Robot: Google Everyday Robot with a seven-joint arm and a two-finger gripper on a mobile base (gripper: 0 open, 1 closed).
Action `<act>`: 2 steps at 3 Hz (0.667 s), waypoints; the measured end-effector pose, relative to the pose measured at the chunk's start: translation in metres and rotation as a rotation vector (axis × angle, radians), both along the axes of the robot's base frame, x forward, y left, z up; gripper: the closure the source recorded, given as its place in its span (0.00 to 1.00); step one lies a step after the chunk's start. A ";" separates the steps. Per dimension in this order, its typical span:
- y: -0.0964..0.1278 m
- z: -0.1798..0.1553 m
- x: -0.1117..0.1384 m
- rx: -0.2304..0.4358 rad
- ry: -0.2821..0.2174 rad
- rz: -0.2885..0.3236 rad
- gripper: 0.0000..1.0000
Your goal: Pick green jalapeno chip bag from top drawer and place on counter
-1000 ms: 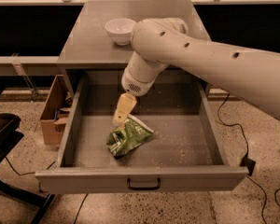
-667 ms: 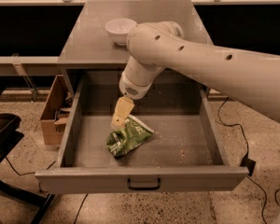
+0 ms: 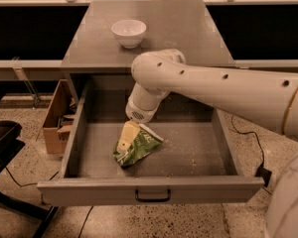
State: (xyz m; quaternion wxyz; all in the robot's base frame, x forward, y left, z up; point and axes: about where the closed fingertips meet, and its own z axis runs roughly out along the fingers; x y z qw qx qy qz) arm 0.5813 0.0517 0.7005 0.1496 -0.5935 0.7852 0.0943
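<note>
I expect the green jalapeno chip bag [image 3: 136,147] to stay a bulky bundle under my gripper when I lift it: its crumpled body [image 3: 144,143] looks plump on the drawer's bottom.
The green jalapeno chip bag [image 3: 139,148] lies crumpled on the speckled floor of the open top drawer [image 3: 198,155], left of its middle. My gripper [image 3: 125,139] hangs from the white arm inside the drawer, its pale fingers right over the bag's upper left part and seemingly touching it. The counter [image 3: 169,31] is the grey cabinet top behind the drawer. The drawer's front panel with its black handle [image 3: 152,197] faces the camera.
A white bowl [image 3: 128,32] stands on the counter's left half. A brown cardboard box [image 3: 57,118] sits on the floor left of the drawer. A dark chair base [image 3: 5,148] is at the far left. A black cable [image 3: 251,148] runs on the right.
My gripper has lowered and shifted slightly left, from just above the bag's top edge down onto the bag. The bag has not moved.
</note>
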 end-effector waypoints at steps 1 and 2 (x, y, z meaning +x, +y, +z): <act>0.007 -0.025 -0.003 0.036 0.032 0.009 0.07; 0.025 -0.053 -0.010 0.050 0.059 0.055 0.30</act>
